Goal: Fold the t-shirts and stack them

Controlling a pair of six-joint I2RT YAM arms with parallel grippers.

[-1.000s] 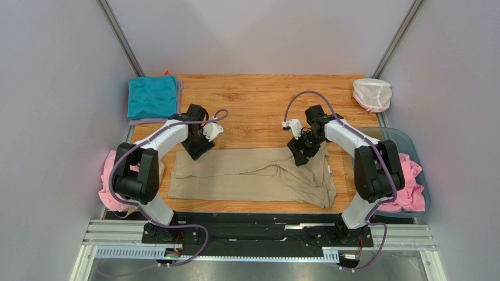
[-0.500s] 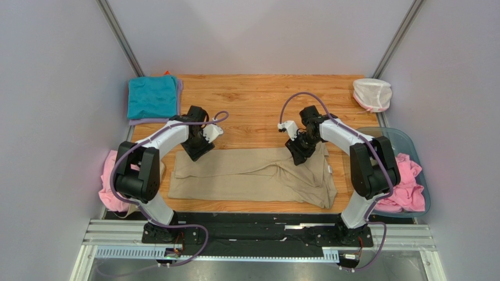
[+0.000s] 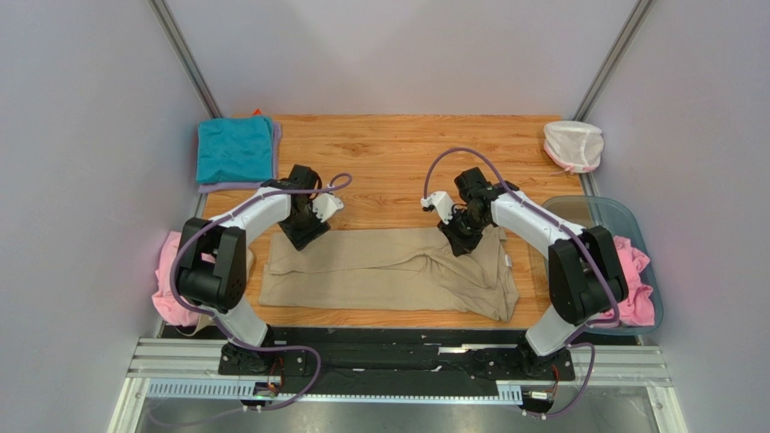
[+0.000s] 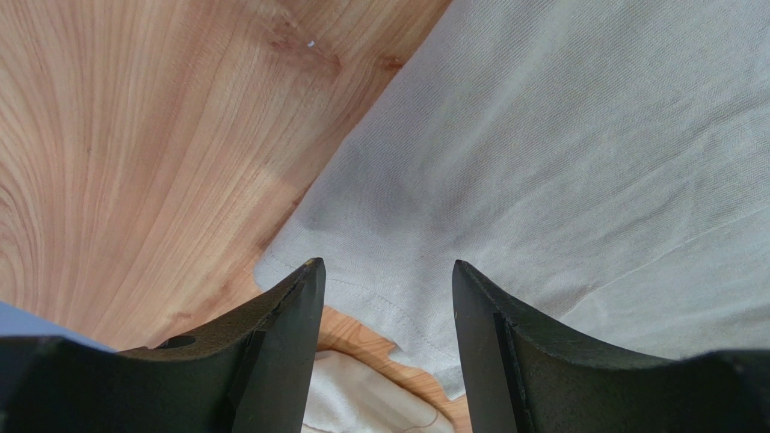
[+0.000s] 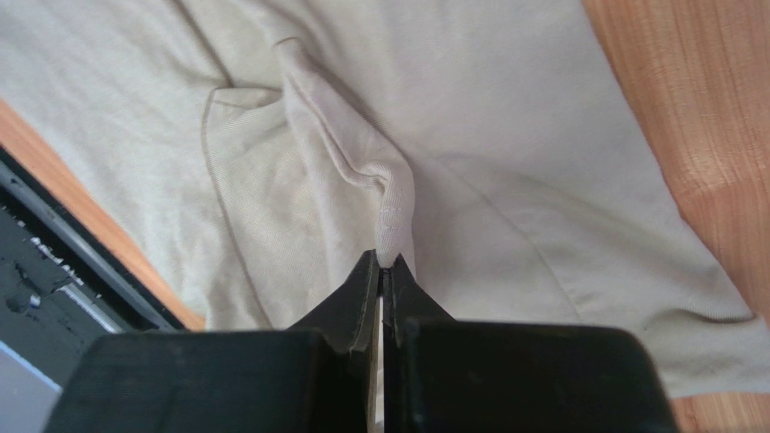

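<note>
The shirt's near edge (image 3: 455,306) lies clear ahead while my right gripper pinches the shirt's raised fold (image 5: 395,206), so I should now pull the fold there until it lies flat.
A large tan-beige t-shirt (image 3: 380,271) lies partly folded across the near half of the wooden table (image 3: 398,162). My right gripper (image 3: 462,242) (image 5: 386,262) is shut on a raised fold of this shirt (image 5: 389,194) near its far right edge. My left gripper (image 3: 303,234) (image 4: 386,263) stands open just above the shirt's far left corner (image 4: 361,271), holding nothing. A folded teal t-shirt (image 3: 233,149) rests on a lilac one (image 3: 226,188) at the back left. One pink t-shirt (image 3: 166,271) hangs off the left edge.
A white net pouch (image 3: 573,144) sits at the back right corner. A clear bluish tub (image 3: 624,215) at the right edge holds crumpled pink cloth (image 3: 628,289). Walls close in on three sides, and a black rail (image 3: 398,352) runs along the near edge.
My right gripper has shifted a little left along the shirt's far edge and closed from open onto a fold of the cloth. The left arm has not moved.
</note>
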